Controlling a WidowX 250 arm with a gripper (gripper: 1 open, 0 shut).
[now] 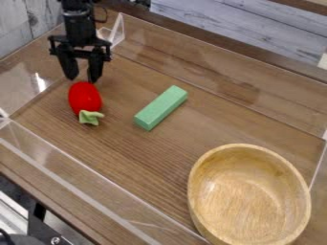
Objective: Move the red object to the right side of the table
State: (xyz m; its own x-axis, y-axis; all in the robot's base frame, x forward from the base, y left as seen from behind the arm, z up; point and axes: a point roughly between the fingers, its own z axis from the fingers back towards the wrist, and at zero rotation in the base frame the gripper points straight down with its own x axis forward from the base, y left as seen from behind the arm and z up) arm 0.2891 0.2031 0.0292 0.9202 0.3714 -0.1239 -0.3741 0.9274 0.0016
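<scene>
My gripper's fingers are just behind the red object's far end [83, 84]. My gripper should go up, open wide and come down further forward around the red object's body [84, 99].
The red object [84, 99], a strawberry-shaped toy with a green leafy cap at its near end, lies on the left part of the wood-grain table [141, 167]. My black gripper [79, 71] hangs just behind and above it with its two fingers spread apart, one finger [65, 67] to the left and the other to the right. Nothing sits between the fingers, and they stand a little short of the toy's top.
A light green rectangular block [161, 106] lies diagonally near the middle. A round wooden bowl [250, 195] fills the front right corner. Low clear acrylic walls [38, 144] border the tabletop on all sides.
</scene>
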